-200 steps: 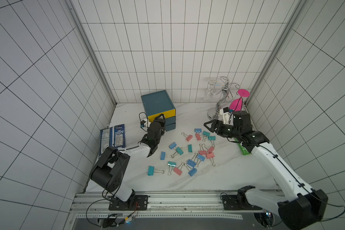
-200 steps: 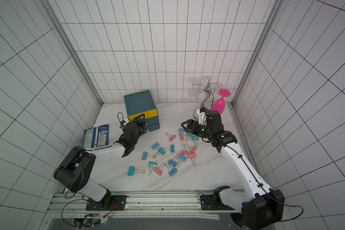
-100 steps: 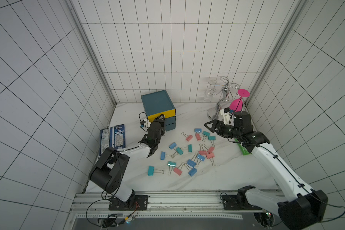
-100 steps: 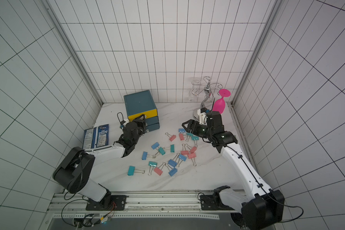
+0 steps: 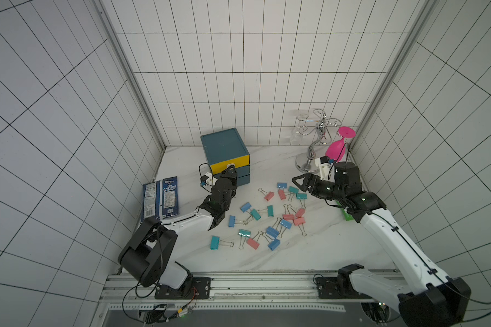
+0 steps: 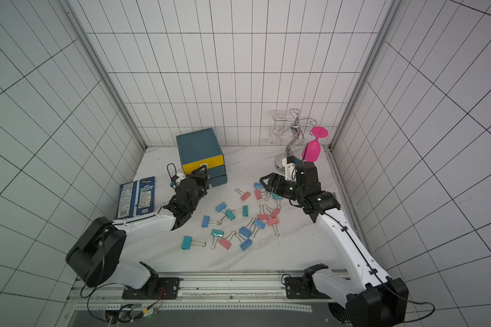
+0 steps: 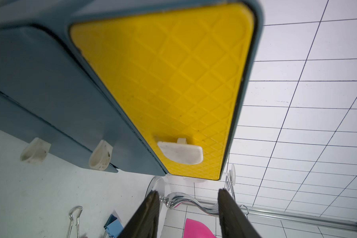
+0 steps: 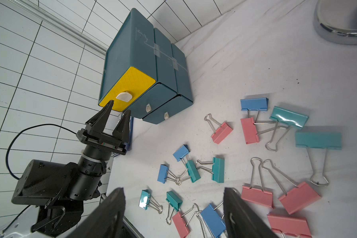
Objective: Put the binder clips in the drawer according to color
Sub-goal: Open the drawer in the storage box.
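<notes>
Next, I reach further in and close around the tab before I pull the yellow drawer open, because the white pull tab (image 7: 181, 153) lies past the open fingers of my left gripper.
The drawer cabinet (image 5: 224, 147) (image 6: 199, 147) stands at the back left, dark teal with a yellow top drawer (image 7: 173, 82) (image 8: 130, 86) above two teal ones. All three look pushed in. My left gripper (image 5: 230, 172) (image 7: 187, 192) (image 8: 120, 107) is open and empty. It sits just in front of the yellow drawer's white pull tab (image 7: 180, 153) without touching it. Pink, light-blue and teal binder clips (image 5: 255, 214) (image 6: 230, 214) (image 8: 217, 170) lie scattered mid-table. My right gripper (image 5: 298, 181) (image 6: 262, 179) (image 8: 173, 191) hovers open over their far right edge, holding nothing.
A blue chips bag (image 5: 162, 201) lies flat left of the left arm. A chrome glass rack (image 5: 313, 147) with a pink glass (image 5: 336, 148) stands in the back right corner. A small green object (image 5: 347, 216) lies by the right wall.
The left gripper's jaws stand a little wider apart in front of the yellow drawer. The right arm has moved slightly towards the front, and the clips have not moved.
</notes>
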You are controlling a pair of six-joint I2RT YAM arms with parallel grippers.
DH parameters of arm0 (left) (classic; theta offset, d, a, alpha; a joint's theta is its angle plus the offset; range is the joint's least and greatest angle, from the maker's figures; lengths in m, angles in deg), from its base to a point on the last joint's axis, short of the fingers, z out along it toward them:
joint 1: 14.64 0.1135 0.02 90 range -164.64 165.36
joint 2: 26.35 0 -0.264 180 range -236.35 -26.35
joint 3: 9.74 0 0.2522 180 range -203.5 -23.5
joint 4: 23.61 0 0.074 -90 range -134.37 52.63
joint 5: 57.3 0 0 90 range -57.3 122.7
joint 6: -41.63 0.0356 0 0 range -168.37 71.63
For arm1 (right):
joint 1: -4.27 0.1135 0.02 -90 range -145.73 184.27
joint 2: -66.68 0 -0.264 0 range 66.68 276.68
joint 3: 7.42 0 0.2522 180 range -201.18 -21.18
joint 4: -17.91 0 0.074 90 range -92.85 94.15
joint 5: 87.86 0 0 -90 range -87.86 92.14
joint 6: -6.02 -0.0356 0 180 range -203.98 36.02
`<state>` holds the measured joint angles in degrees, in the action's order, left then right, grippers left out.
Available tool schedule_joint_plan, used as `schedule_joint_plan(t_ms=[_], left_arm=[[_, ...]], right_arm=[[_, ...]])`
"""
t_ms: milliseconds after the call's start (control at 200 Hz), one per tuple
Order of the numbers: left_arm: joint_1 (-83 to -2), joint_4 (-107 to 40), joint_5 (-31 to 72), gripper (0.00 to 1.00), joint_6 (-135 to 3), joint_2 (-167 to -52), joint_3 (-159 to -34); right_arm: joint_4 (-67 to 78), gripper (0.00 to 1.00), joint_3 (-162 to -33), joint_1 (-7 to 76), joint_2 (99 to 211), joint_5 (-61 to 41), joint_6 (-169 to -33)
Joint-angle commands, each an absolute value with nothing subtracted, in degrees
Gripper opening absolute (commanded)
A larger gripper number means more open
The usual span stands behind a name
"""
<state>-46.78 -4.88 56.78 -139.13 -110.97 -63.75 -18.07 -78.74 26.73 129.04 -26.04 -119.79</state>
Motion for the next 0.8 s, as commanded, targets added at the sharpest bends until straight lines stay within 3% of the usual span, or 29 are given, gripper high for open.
schedule_joint_plan(t_ms=[0,330,795], left_arm=[[-46.50,-5.01,59.13,0.55,-138.15,-111.80,-63.64],[-43.87,-3.12,58.19,0.61,-138.01,-116.36,-66.89],[-42.96,-3.16,57.30,0.57,-137.58,-118.18,-69.88]], right_arm=[[-17.68,0.77,-78.04,26.22,127.50,-26.37,-120.10],[-17.66,0.77,-78.65,25.66,127.66,-25.59,-120.17],[-16.19,0.77,-78.37,24.97,128.89,-26.37,-120.57]])
